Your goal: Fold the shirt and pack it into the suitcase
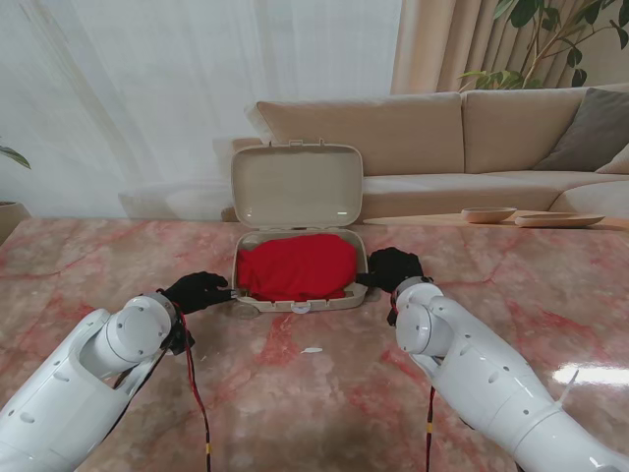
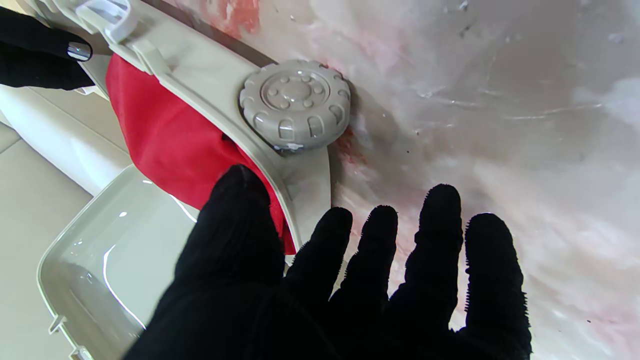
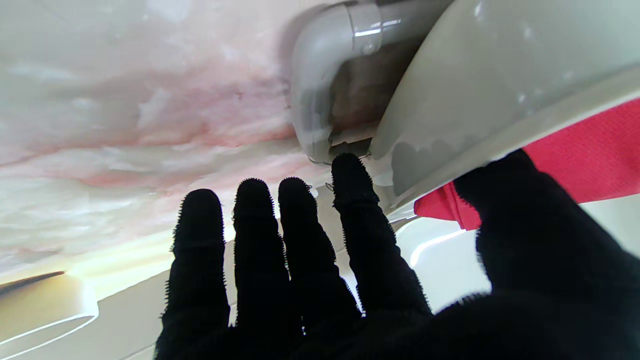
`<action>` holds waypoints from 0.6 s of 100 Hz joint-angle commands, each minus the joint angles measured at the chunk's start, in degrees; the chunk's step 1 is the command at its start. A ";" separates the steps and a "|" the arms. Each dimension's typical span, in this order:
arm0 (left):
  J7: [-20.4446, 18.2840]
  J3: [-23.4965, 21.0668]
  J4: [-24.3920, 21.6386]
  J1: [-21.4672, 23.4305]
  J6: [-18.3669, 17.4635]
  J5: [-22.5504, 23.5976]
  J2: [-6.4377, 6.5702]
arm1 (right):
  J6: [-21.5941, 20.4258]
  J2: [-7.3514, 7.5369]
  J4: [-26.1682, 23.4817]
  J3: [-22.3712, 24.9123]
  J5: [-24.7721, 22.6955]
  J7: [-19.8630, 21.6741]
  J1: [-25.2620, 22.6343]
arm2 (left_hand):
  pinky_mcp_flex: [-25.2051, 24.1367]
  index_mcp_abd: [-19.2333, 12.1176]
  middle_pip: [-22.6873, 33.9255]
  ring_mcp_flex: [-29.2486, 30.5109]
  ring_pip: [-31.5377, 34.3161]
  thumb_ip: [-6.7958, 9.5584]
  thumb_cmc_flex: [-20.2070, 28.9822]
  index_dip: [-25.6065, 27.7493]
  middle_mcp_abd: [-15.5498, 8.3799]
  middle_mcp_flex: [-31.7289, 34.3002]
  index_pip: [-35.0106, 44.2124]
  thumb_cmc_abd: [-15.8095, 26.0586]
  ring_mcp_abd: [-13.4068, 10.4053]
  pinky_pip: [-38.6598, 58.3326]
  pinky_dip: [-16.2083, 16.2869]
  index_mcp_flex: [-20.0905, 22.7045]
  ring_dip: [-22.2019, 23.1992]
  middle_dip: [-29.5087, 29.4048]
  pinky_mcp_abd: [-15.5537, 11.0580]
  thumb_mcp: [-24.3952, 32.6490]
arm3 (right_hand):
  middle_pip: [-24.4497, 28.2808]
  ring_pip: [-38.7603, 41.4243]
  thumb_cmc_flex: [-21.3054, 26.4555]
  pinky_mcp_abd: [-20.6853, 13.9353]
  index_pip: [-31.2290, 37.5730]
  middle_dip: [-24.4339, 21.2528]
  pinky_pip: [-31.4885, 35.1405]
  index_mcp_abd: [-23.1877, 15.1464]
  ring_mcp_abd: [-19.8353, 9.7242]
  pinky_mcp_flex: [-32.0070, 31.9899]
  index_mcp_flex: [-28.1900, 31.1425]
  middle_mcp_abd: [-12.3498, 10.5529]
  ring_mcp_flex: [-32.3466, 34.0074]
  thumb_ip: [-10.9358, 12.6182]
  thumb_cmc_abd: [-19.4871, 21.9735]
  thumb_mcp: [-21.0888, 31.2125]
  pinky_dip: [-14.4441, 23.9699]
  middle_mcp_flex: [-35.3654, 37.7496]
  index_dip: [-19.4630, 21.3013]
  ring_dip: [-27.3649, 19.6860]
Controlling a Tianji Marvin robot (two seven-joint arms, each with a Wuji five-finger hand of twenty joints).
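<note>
My gripper will pull the suitcase toward me, and the lid (image 1: 297, 184) will stay open and move along with it, because the lid stands by itself on its hinge (image 1: 299, 229).
A small beige suitcase (image 1: 295, 306) lies on the marble table with its lid (image 1: 297, 185) standing upright. The folded red shirt (image 1: 297, 265) fills its lower shell. My left hand (image 1: 197, 291), in a black glove, rests at the case's left side with fingers spread. In the left wrist view the left hand's thumb (image 2: 235, 220) touches the red shirt (image 2: 165, 145) at the rim, beside a wheel (image 2: 295, 105). My right hand (image 1: 393, 267) sits at the case's right side, fingers apart. In the right wrist view the right hand's thumb (image 3: 505, 185) lies over the rim against the shirt (image 3: 585, 155).
A beige sofa (image 1: 462, 138) stands beyond the table. Wooden dishes (image 1: 488, 213) lie at the far right edge. A small white scrap (image 1: 312, 349) lies on the marble nearer to me than the case. Cables hang along both forearms.
</note>
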 commanded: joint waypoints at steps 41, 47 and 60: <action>-1.88 0.97 1.14 -0.29 -2.21 -0.80 0.37 | -2.61 0.94 -3.28 1.34 -1.15 3.07 -2.72 | -1.30 -1.81 -1.24 -2.19 -0.23 0.68 -1.18 0.46 0.02 -1.75 -0.13 3.13 0.98 -1.41 1.28 0.16 0.48 -0.77 1.84 -1.99 | -1.52 -0.73 0.70 -0.22 0.52 0.20 -1.23 -1.28 1.02 -0.85 1.75 0.89 0.86 2.91 0.27 -0.40 0.00 -0.89 0.14 1.16; -2.20 1.13 1.19 -0.28 -2.43 -0.89 0.44 | -3.14 1.11 -3.87 1.68 -1.37 3.33 -3.20 | -1.37 -1.76 -1.23 -2.20 -0.27 0.69 -1.08 0.51 -0.01 -1.74 0.02 3.15 1.00 -1.48 1.31 0.23 0.49 -0.77 1.77 -1.95 | -1.60 -0.77 0.71 -0.24 0.56 0.19 -1.24 -1.32 1.02 -0.76 1.84 0.94 0.95 2.89 0.19 -0.18 0.03 -0.82 0.10 1.16; -2.41 1.40 1.27 -0.16 -3.03 -0.90 0.50 | -4.21 1.66 -5.43 2.36 -2.28 4.37 -4.33 | -1.47 -2.15 -1.35 -2.29 -0.42 0.69 -1.02 0.53 -0.04 -1.94 0.05 3.17 0.94 -1.72 1.31 -0.21 0.46 -0.81 1.73 -1.96 | -1.66 -0.80 0.61 -0.23 0.58 0.20 -1.15 -1.43 0.85 -0.32 1.81 0.69 1.14 2.83 0.29 0.06 0.11 -0.72 0.02 1.13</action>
